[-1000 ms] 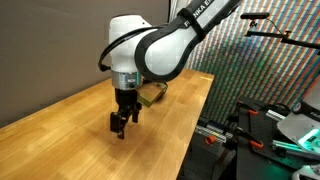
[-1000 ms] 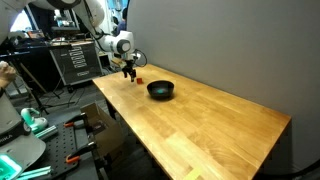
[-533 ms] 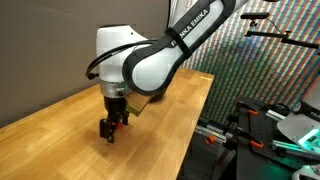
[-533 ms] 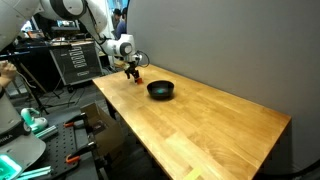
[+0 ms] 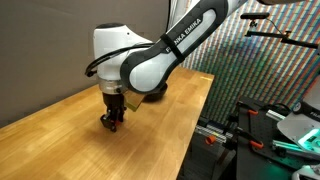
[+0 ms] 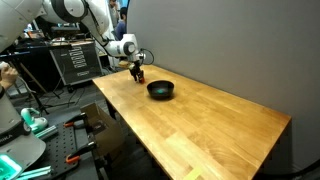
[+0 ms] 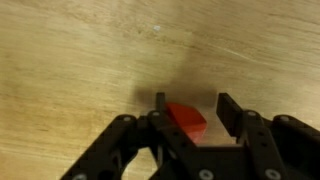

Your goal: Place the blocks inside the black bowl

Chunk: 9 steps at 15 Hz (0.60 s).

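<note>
The red-orange block (image 7: 187,120) sits crooked between my gripper's fingers. I should open the fingers wider and turn my gripper before I close it on the block's sides (image 7: 202,129).
In the wrist view the red-orange block (image 7: 187,120) lies on the wooden table between the two fingers of my gripper (image 7: 190,112). The fingers are open: the left one is at the block's side and the right one stands apart from it. In both exterior views the gripper (image 5: 110,122) (image 6: 139,73) is low over the table, fingers pointing down, and it partly hides the block. The black bowl (image 6: 160,90) sits on the table a short way from the gripper and has a small green block inside. The green block is inside the black bowl.
The wooden table (image 6: 200,120) stretches far beyond the bowl. Its edge (image 5: 195,120) runs close to equipment racks and stands (image 6: 75,60) on the floor. A grey wall (image 6: 230,50) stands behind the table.
The gripper has moved across the table and come down lower, so that its open fingers now stand around the red-orange block.
</note>
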### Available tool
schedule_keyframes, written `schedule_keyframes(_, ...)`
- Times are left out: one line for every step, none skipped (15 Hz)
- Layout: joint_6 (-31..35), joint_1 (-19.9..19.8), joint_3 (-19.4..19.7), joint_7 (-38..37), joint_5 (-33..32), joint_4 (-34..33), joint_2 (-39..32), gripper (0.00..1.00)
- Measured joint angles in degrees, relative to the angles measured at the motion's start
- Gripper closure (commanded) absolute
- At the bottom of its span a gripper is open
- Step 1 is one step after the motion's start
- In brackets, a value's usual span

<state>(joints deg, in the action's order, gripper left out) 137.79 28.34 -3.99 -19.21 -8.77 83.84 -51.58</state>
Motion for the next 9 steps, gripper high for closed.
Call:
schedule_keyframes(-0.1,0.0,0.3,0.0,-0.2,-0.1,-0.2,0.28)
schedule_keyframes(-0.1,0.0,0.5,0.0,-0.4,-0.1,-0.4,0.77)
schedule_keyframes(-0.1,0.0,0.6,0.0,-0.4,-0.3,-0.5,0.73)
schedule_keyframes(-0.2,0.0,0.6,0.0,-0.7,-0.3,-0.5,0.74)
schedule_keyframes(-0.3,0.0,0.6,0.0,-0.9,-0.4,-0.5,0.80)
schedule_keyframes(-0.3,0.2,0.6,0.0,-1.1,-0.5,-0.5,0.89)
schedule_keyframes(-0.3,0.4,0.6,0.0,-1.2,-0.7,-0.5,0.97)
schedule_keyframes(-0.3,0.6,0.6,0.0,-1.3,-0.9,-0.6,1.00)
schedule_keyframes(-0.3,0.7,0.6,0.0,-1.4,-1.0,-0.7,1.00)
